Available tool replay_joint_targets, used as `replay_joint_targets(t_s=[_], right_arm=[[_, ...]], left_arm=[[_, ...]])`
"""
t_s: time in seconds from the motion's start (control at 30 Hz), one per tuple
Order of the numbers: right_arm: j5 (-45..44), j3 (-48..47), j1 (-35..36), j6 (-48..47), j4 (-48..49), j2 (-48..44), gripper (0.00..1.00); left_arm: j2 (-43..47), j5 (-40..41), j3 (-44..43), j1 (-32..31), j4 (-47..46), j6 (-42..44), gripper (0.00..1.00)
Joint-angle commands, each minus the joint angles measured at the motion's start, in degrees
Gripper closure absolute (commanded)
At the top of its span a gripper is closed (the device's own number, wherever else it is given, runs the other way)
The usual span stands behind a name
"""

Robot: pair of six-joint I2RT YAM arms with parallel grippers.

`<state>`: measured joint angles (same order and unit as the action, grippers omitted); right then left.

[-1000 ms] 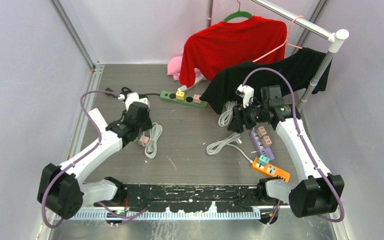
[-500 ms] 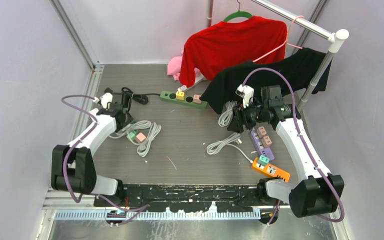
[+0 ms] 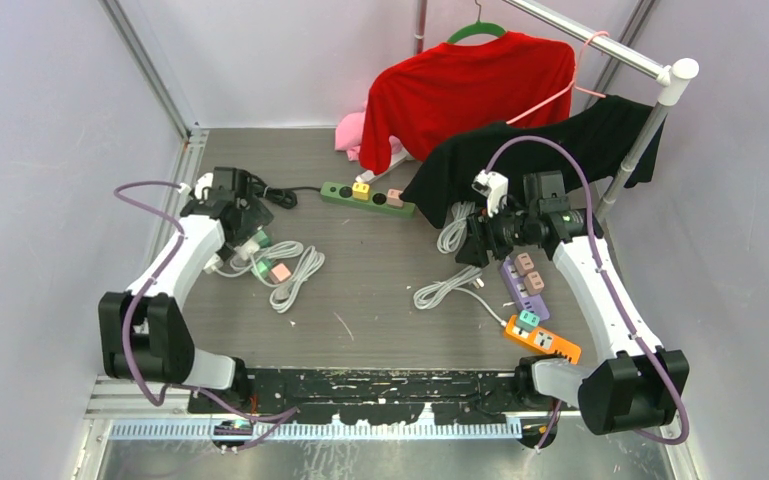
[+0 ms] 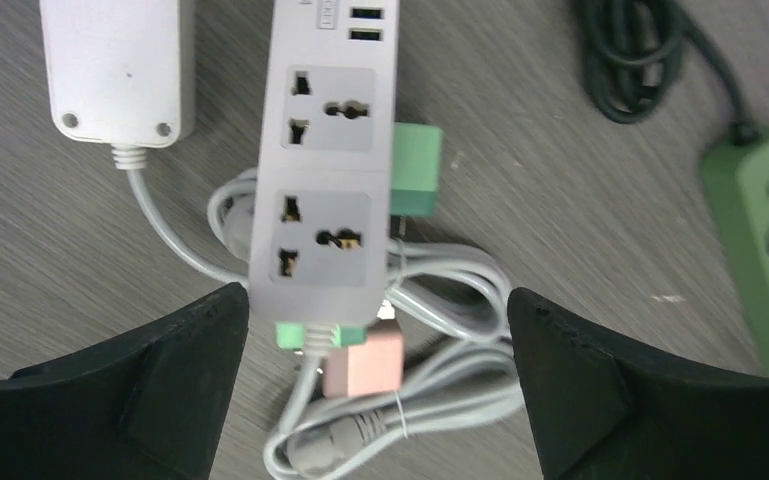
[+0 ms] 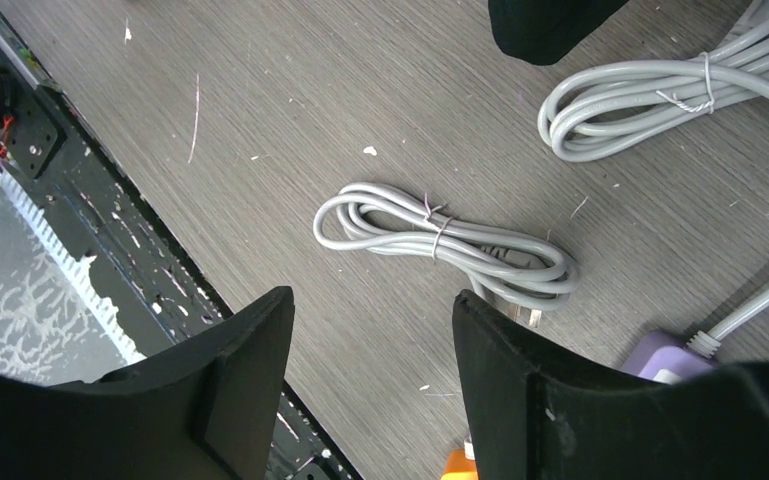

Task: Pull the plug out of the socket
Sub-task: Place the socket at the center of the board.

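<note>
The orange strip with its teal plug [image 3: 529, 320] is far from my left gripper, so next my right gripper pulls the orange strip closer by its grey cable [image 3: 445, 289] first.
A white power strip [image 4: 325, 180] lies under my left gripper [image 4: 375, 300], and both of its sockets that I see are empty. A pink plug [image 4: 365, 362] lies loose at the strip's near end, on a grey cable coil [image 4: 430, 400]. Green plugs [image 4: 415, 170] sit against the strip's side and end. The left gripper is open, with one finger on each side of the strip's end and touching nothing. In the top view it hovers at the far left [image 3: 243, 222], and the pink plug [image 3: 280, 272] lies on its near side. My right gripper [image 5: 370, 310] is open and empty above grey cable coils.
A green strip [image 3: 365, 198] with yellow and pink plugs lies at the back centre. A purple strip [image 3: 523, 283] and an orange strip [image 3: 542, 340] sit on the right, with grey cable coils [image 5: 450, 240] nearby. A red shirt [image 3: 465, 90] and a black garment [image 3: 550, 150] hang on a rack.
The left arm has swung back toward the far left corner and its gripper has opened. The pink plug now lies loose on the cable coil. The right arm has not moved.
</note>
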<state>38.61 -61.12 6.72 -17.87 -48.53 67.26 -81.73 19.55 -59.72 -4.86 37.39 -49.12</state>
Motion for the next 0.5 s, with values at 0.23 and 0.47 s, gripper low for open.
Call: replay_joint_targets(t_s=[0.23,0.47], right_arm=[[10.2,-0.7,-3.8,-9.0,-5.5,-1.6,0.35],[14.2,4.3,-6.8,-23.8,-9.4,-5.3,0.32]], left_arm=[[20.1,-12.5,-5.9,0.1,5.7,5.1,0.01],[29.8,-43.6,1.8,-0.5,-9.0,19.9,0.04]])
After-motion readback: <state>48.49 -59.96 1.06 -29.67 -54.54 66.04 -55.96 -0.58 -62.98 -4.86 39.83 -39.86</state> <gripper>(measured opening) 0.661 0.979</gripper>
